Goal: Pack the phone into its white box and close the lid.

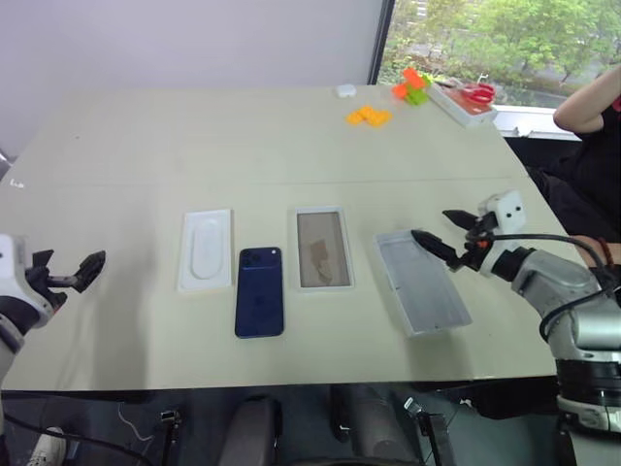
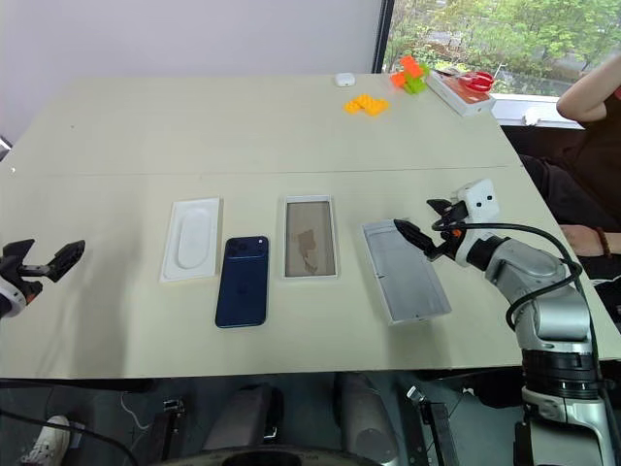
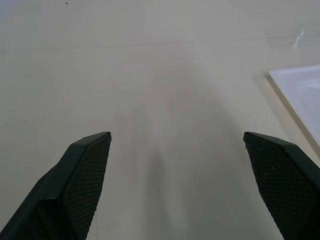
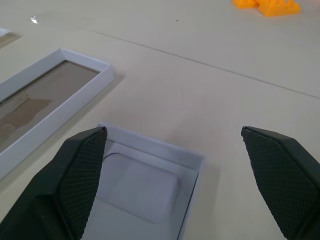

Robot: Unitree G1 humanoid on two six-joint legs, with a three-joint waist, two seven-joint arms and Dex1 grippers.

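The flat white insert's outline [image 1: 206, 249] is a match for the white box's opening [image 1: 324, 249], so the insert will go inside and cover the box's tan bottom when I lower it.
The dark blue phone [image 1: 260, 291] lies flat on the table, camera bump at its far corner. Just right of it sits the white box [image 1: 321, 249], tan floor showing and nothing in it. Further right the lid [image 1: 422, 282] lies with its grey inside facing up, a little askew. My right gripper [image 1: 434, 225] is open and hovers over the lid's far end [image 4: 145, 185], with the white box [image 4: 50, 95] beside it. My left gripper [image 1: 68, 267] is open over bare table at the far left, holding nothing.
A flat white insert [image 1: 206, 249] with an oval recess lies left of the phone. Orange blocks [image 1: 369, 116], a green and orange toy [image 1: 412, 85] and a box with red scissors [image 1: 466, 100] sit at the far right. A person's arm [image 1: 592, 107] shows past the table's right edge.
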